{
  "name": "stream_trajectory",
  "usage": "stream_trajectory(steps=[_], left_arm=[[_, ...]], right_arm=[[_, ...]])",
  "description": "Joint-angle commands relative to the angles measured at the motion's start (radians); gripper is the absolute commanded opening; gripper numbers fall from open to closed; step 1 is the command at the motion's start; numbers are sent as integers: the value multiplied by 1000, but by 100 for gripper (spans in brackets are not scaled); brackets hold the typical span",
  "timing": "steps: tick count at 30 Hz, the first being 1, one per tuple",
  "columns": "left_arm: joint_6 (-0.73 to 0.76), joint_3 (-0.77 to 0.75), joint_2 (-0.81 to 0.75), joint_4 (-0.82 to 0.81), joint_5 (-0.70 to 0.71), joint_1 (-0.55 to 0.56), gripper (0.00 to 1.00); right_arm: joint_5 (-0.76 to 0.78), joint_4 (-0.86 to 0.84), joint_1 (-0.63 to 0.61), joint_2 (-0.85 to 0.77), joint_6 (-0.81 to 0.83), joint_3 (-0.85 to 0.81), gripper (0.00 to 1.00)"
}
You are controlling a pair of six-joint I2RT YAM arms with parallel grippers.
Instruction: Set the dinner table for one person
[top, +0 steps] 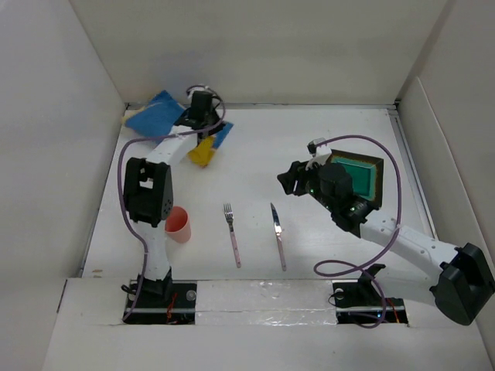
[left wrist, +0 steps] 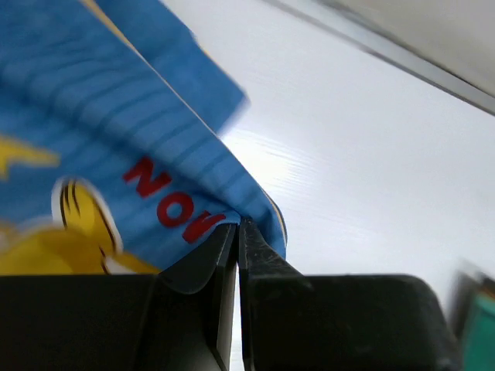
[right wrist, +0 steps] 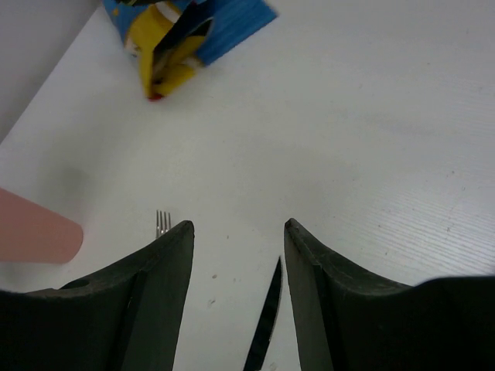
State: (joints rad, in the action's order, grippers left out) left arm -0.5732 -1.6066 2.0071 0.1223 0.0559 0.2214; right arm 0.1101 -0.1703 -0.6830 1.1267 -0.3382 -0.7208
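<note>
Next, my left gripper pulls the placemat (top: pixel 156 116) toward the middle before my right gripper takes its free corner (top: pixel 226 131), because the placemat lies crumpled far from my right gripper.
The white dinner table (top: pixel 325 131) carries a blue cartoon-printed placemat (top: pixel 158 116), crumpled at the far left with a yellow fold lifted. My left gripper (top: pixel 203 127) is shut on its edge; in the left wrist view the fingertips (left wrist: pixel 238 226) pinch the blue cloth (left wrist: pixel 116 147). A fork (top: pixel 232 236) and a knife (top: pixel 278 236) lie side by side near the front. A pink cup (top: pixel 179 224) stands upright left of the fork. My right gripper (top: pixel 291 181) hovers open above the table with nothing in it (right wrist: pixel 238 232), and the knife blade (right wrist: pixel 267 325) lies below it.
A dark square plate with a green centre (top: pixel 363 176) sits at the right, partly hidden behind the right arm. White walls enclose the table on three sides. The right wrist view also takes in the fork tines (right wrist: pixel 162 222), the cup (right wrist: pixel 39 232) and the placemat (right wrist: pixel 224 23).
</note>
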Motion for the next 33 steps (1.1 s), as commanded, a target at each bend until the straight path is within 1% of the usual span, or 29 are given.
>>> stream_trajectory(steps=[1,4,5,6,8,9,11,12,14,15,16,17,18,19,20,21,22,23,24,25,26,27,29,30,31,32,33], left_arm=[[45,-117,51,-13,-137,126,0],[90,-220,131,-9,-157,200,0],[101,-248,152,0,-153,240,0],[105,-297,192,23,-146,257,0],[122,-328,222,37,-136,295,0],[119,-322,228,28,-128,296,0],[82,-283,214,7,-117,296,0],[61,-201,170,-42,-108,296,0],[-6,-89,105,-114,-105,296,0],[-37,24,41,-198,-103,286,0],[-60,74,6,-231,-99,286,0],[-94,123,-22,-260,-94,286,0],[-103,201,-81,-297,-85,286,0],[-111,229,-109,-300,-32,286,0],[-116,255,-138,-302,-18,286,0],[-125,310,-206,-309,1,277,0],[-131,336,-247,-309,49,277,0],[-142,368,-289,-311,76,277,0],[-160,449,-379,-337,96,277,0],[-166,492,-421,-360,117,277,0],[-175,535,-457,-380,119,277,0],[-183,606,-514,-400,122,277,0],[-208,654,-556,-403,121,277,0],[-214,697,-585,-411,119,277,0],[-229,717,-597,-415,110,289,0],[-235,741,-608,-426,107,298,0],[-240,784,-628,-449,102,299,0]], right_arm=[[89,-57,-10,19,11,-12,55],[135,-35,-10,41,13,-26,56],[146,-29,-10,47,14,-29,56],[167,-26,-10,51,11,-32,56],[183,-12,-10,68,10,-40,58],[204,-12,-10,70,8,-42,58],[221,0,-1,76,8,-48,60],[227,2,-1,79,8,-49,60],[226,2,11,87,7,-60,60],[221,2,34,90,5,-65,59],[217,-4,45,93,2,-68,58],[208,-8,54,105,-2,-69,54],[185,-15,75,113,-2,-74,38],[175,-18,85,123,-1,-81,29],[171,-15,94,134,-5,-88,23],[163,-14,94,152,-5,-101,14],[155,-14,120,162,-7,-107,11],[146,-18,120,172,-13,-117,9],[117,-30,135,203,-10,-126,11],[100,-46,146,225,-10,-155,13],[91,-43,146,252,-13,-179,19],[80,-38,146,283,-16,-207,35],[62,-25,157,387,-30,-290,51],[40,-21,171,425,-38,-319,56],[34,-23,171,500,-42,-374,61],[19,-20,206,542,-54,-409,63],[-30,-6,221,583,-64,-449,63]])
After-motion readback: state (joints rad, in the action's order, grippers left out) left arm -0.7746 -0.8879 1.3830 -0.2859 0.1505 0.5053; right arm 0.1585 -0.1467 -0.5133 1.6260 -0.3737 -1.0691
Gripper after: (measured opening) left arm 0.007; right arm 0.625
